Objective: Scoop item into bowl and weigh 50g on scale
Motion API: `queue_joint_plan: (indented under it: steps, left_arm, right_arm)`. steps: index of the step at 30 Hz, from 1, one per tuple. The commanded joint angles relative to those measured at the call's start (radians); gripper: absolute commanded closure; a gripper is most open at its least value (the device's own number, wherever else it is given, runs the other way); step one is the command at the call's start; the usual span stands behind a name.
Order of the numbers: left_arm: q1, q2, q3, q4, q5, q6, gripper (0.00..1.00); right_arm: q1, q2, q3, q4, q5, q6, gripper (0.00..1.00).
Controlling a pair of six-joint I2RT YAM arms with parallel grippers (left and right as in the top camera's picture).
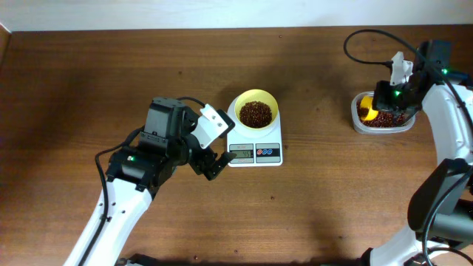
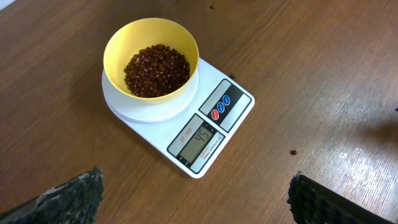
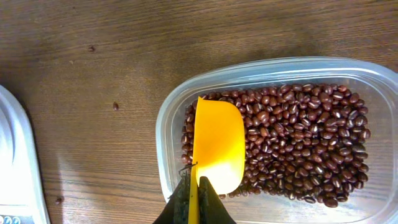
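Note:
The scale reads less than 50g and the scoop stands upright (image 1: pixel 368 108) at the tub's end, so the robot's right gripper should turn the scoop level and bring a few beans to the bowl (image 1: pixel 256 112).
A pale yellow bowl (image 1: pixel 256 111) (image 2: pixel 151 61) partly filled with dark red-brown beans (image 2: pixel 157 70) stands on the white scale (image 1: pixel 255 150) (image 2: pixel 211 127), whose display is lit. My left gripper (image 1: pixel 209 164) (image 2: pixel 196 198) hovers open just left of the scale, empty. More beans (image 3: pixel 298 143) lie in a clear plastic tub (image 1: pixel 382 114) (image 3: pixel 186 93) at the right. My right gripper (image 1: pixel 390 96) (image 3: pixel 194 205) is shut on the handle of a yellow scoop (image 3: pixel 216 143), whose cup rests over the beans at the tub's left end.
A few stray beans (image 3: pixel 115 106) lie on the wooden table between the tub and the scale. A black cable (image 1: pixel 362 44) loops behind the right arm. The table's far edge runs along the top of the overhead view.

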Motion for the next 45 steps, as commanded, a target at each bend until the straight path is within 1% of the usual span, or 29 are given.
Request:
queue_joint_plan:
  steps: [1,4,6,7,10,12,15,19,25,29,36,42,45]
  left_arm:
    - [0.004,-0.01,-0.004,0.002,0.011,0.013,0.01]
    - [0.004,-0.01,-0.004,0.002,0.011,0.013,0.01]
    - [0.004,-0.01,-0.004,0.002,0.011,0.013,0.01]
    - [0.004,-0.01,-0.004,0.002,0.011,0.013,0.01]
    - [0.004,-0.01,-0.004,0.002,0.011,0.013,0.01]
    - [0.004,-0.01,-0.004,0.002,0.011,0.013,0.01]
    - [0.004,-0.01,-0.004,0.002,0.011,0.013,0.01]
    - [0.004,-0.01,-0.004,0.002,0.011,0.013,0.01]
    - [0.004,-0.01,-0.004,0.002,0.011,0.013,0.01]
    - [0.004,-0.01,-0.004,0.002,0.011,0.013,0.01]
    - [0.004,-0.01,-0.004,0.002,0.011,0.013,0.01]
    - [0.004,-0.01,-0.004,0.002,0.011,0.013,0.01]
    - [0.004,-0.01,-0.004,0.002,0.011,0.013,0.01]
  right_arm:
    - [0.0,0.008,0.003,-0.005,0.017,-0.005,0.96]
    - [0.0,0.008,0.002,-0.014,0.131,-0.047,0.96]
    - [0.0,0.008,0.002,-0.014,0.139,-0.065,0.96]
    - [0.0,0.008,0.002,-0.014,0.122,-0.065,0.96]
    - [0.0,0.008,0.002,-0.017,-0.017,-0.063,0.96]
    - [0.0,0.008,0.002,-0.031,-0.054,-0.029,0.96]
    - [0.0,0.008,0.002,-0.067,-0.117,-0.019,0.96]
    - [0.0,0.008,0.002,-0.108,-0.128,-0.019,0.96]
    - [-0.004,0.008,0.002,-0.109,-0.108,-0.019,0.96]
    - [-0.064,0.007,0.002,-0.109,-0.114,-0.019,0.96]
    - [-0.211,0.007,0.002,-0.107,-0.385,-0.02,0.96]
    - [-0.315,0.007,0.002,-0.108,-0.49,-0.019,0.96]
    - [-0.321,0.007,0.002,-0.108,-0.545,-0.02,0.96]
